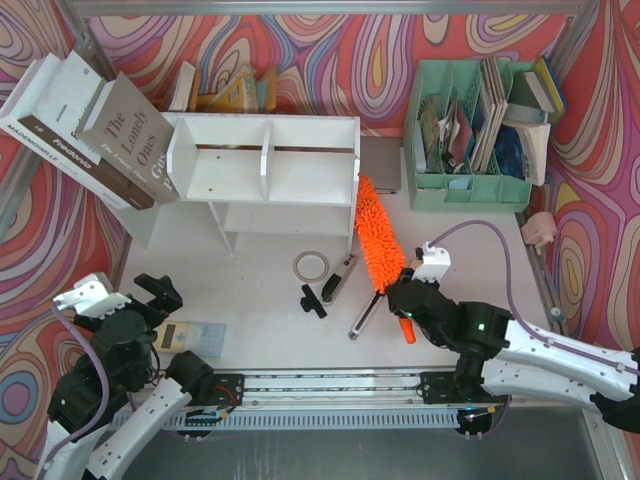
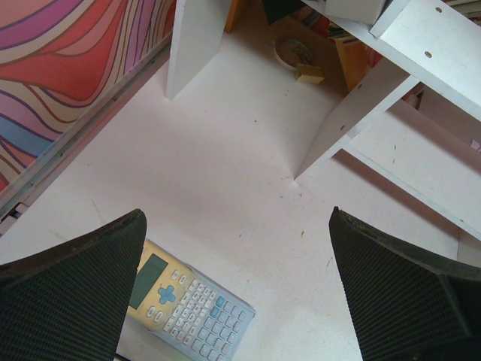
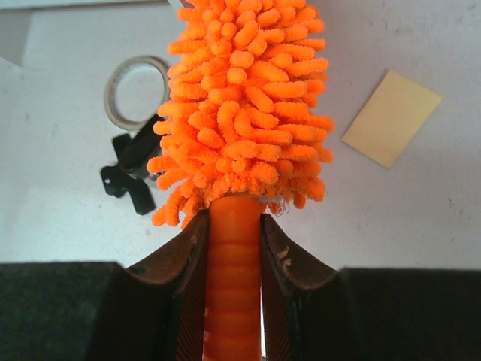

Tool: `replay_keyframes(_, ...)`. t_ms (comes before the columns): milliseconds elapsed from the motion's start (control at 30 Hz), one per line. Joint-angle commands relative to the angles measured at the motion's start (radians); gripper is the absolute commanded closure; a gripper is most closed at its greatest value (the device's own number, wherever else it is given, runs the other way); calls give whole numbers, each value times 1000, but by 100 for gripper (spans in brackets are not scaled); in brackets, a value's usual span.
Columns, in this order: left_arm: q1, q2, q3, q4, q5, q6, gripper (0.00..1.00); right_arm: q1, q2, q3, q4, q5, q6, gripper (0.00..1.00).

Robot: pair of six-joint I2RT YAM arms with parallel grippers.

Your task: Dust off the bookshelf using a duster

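Observation:
My right gripper should lift the duster's fluffy head clear and my left gripper should take its fluffy middle (image 1: pixel 376 234), because the head sits low beside the bookshelf's side panel (image 1: pixel 356 188).
The white bookshelf (image 1: pixel 262 165) stands at the back of the table; its legs and boards show in the left wrist view (image 2: pixel 398 68). The orange fluffy duster (image 1: pixel 375 235) points toward the shelf's right side panel, with its far tip next to the panel. My right gripper (image 1: pixel 402 297) is shut on the duster's orange handle just below the fluffy head (image 3: pixel 244 113), and the right wrist view shows both jaws pressed on it (image 3: pixel 234 222). My left gripper (image 1: pixel 147 290) is open and empty at the near left, over a calculator (image 2: pixel 192 301).
A mint-green file organizer (image 1: pixel 470 130) stands at the back right. Large books (image 1: pixel 85 130) lean on the shelf's left side. A tape ring (image 1: pixel 311 266) and black-and-silver tools (image 1: pixel 335 285) lie left of the duster. A yellow note (image 3: pixel 391 116) lies to its right.

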Motion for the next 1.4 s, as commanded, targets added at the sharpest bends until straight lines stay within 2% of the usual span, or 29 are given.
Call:
replay_keyframes(0, -4, 5, 0, -13, -11, -3, 2, 7, -89, 45, 135, 48, -90, 100)
replay_keyframes(133, -4, 2, -1, -14, -11, -4, 2, 7, -100, 15, 140, 31, -66, 100)
replay_keyframes(400, -4, 7, 0, -14, -11, -5, 2, 8, -12, -126, 203, -65, 20, 100)
replay_keyframes(567, -4, 22, 5, -37, -59, -38, 2, 7, 9, -187, 232, -44, 42, 100)
replay_keyframes(733, -4, 39, 11, -53, -72, -56, 2, 7, -8, -172, 214, 25, 30, 100)
replay_keyframes(967, -4, 48, 11, -49, -69, -54, 2, 7, -122, -36, 206, 168, -135, 100)
replay_keyframes(1100, -2, 72, 40, -38, -29, -33, 2, 7, -156, 53, 268, 190, -267, 100)
replay_keyframes(1200, -3, 160, 108, -23, 88, -6, 2, 7, -161, 104, 329, 212, -377, 100)
replay_keyframes(1367, -3, 429, 264, -27, 222, -97, 2, 7, -170, 150, 479, 210, -600, 100)
